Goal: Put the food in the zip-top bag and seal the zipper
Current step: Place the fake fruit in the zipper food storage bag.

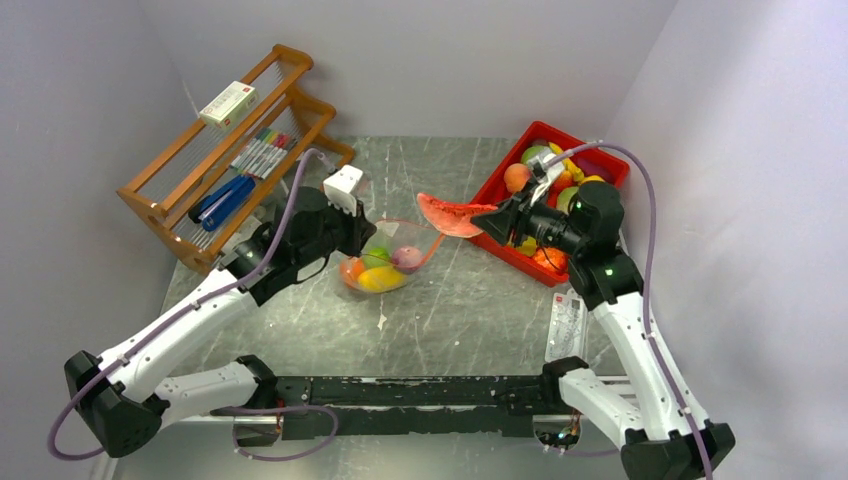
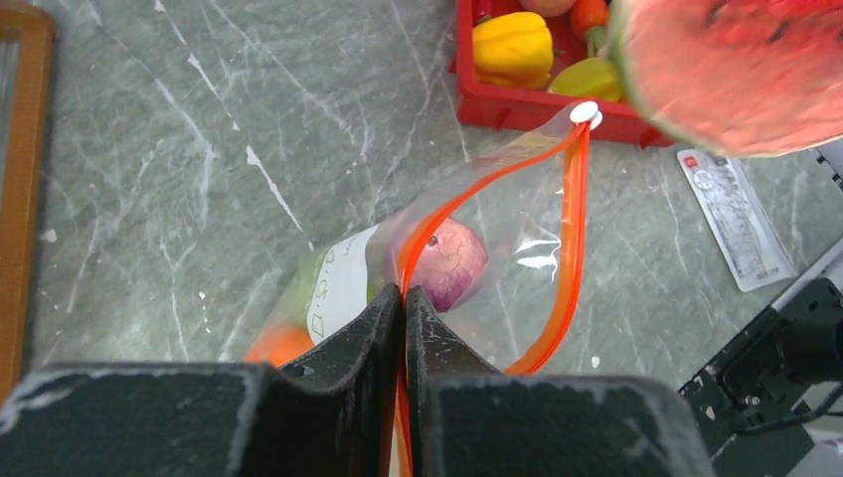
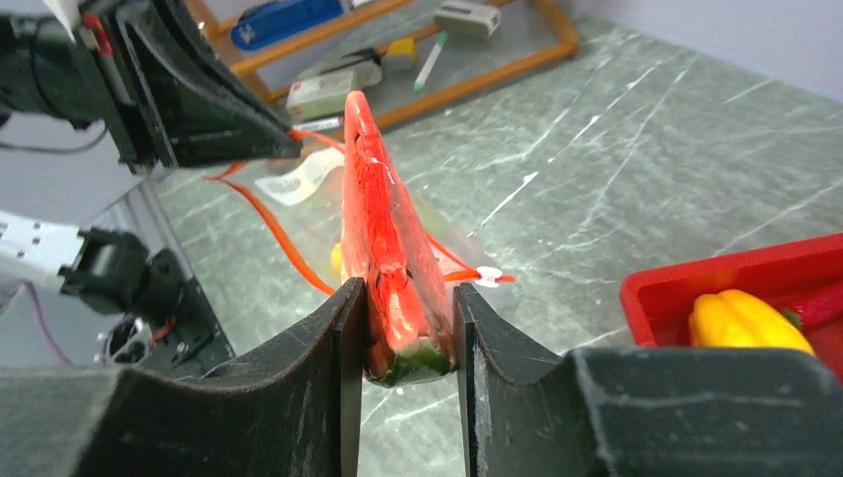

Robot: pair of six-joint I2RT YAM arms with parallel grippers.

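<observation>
My right gripper should keep going into the bag's opening [image 1: 412,243] and let go of the slice above the foods, because the watermelon slice's loose end [image 1: 430,207] faces that opening.
The clear zip-top bag [image 1: 385,262] lies mid-table with its mouth open and several toy foods inside: yellow, orange, green and a purple-pink one [image 2: 449,262]. My left gripper [image 2: 404,293] is shut on the orange-red zipper strip [image 2: 572,248] at the bag's mouth and holds it up; it also shows in the top view [image 1: 362,232]. My right gripper [image 3: 406,323] is shut on a red watermelon slice [image 3: 383,248] with a green rind. In the top view the slice [image 1: 448,214] hangs above the table just right of the bag's mouth.
A red bin [image 1: 510,200] with more toy fruits stands at the back right, a yellow pepper [image 3: 741,320] in it. A wooden rack [image 1: 235,150] with pens and a box stands at the back left. A paper tag [image 1: 568,322] lies by the right arm.
</observation>
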